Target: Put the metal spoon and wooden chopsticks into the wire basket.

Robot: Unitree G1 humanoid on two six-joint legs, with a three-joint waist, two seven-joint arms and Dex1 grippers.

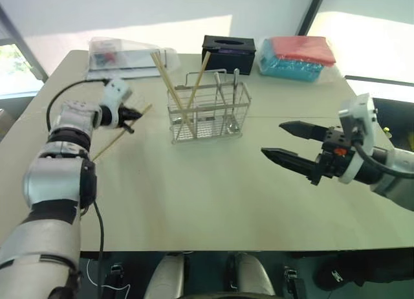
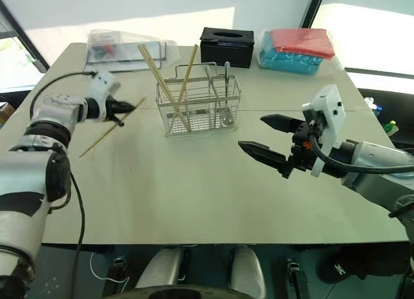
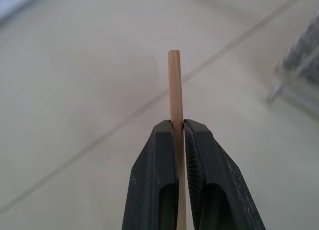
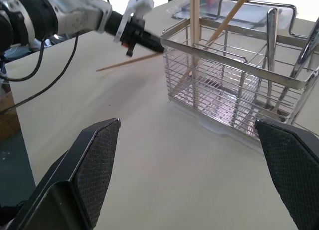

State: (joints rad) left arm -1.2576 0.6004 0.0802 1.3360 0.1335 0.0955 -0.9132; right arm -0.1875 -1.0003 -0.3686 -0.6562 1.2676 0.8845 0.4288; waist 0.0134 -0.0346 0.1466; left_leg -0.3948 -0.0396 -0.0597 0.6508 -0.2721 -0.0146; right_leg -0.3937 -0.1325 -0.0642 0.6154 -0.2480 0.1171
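Observation:
My left gripper needs to lift its chopstick high and turn it upright above the basket [image 1: 183, 99], because the chopstick in my left gripper [image 1: 108, 147] slants nearly flat below the wire basket's rim.
The wire basket [image 1: 208, 111] stands in the middle of the table, toward the back. Three wooden chopsticks [image 1: 172, 87] lean in its left compartment. The metal spoon [image 1: 236, 90] stands in its right compartment beside another metal utensil. My left gripper [image 1: 132, 112] is to the left of the basket, shut on a fourth chopstick [image 1: 110, 144] that slants down toward the table's left edge. Seen from the left wrist, the stick [image 3: 174, 90] pokes out between the closed fingers [image 3: 204, 160]. My right gripper [image 1: 272, 138] hovers open and empty to the right of the basket, pointing at it.
A black tissue box [image 1: 228, 51] sits behind the basket. A red and blue package [image 1: 297, 56] lies at the back right and a clear plastic bag [image 1: 123, 53] at the back left. The pale table [image 1: 207, 195] stretches toward the front edge.

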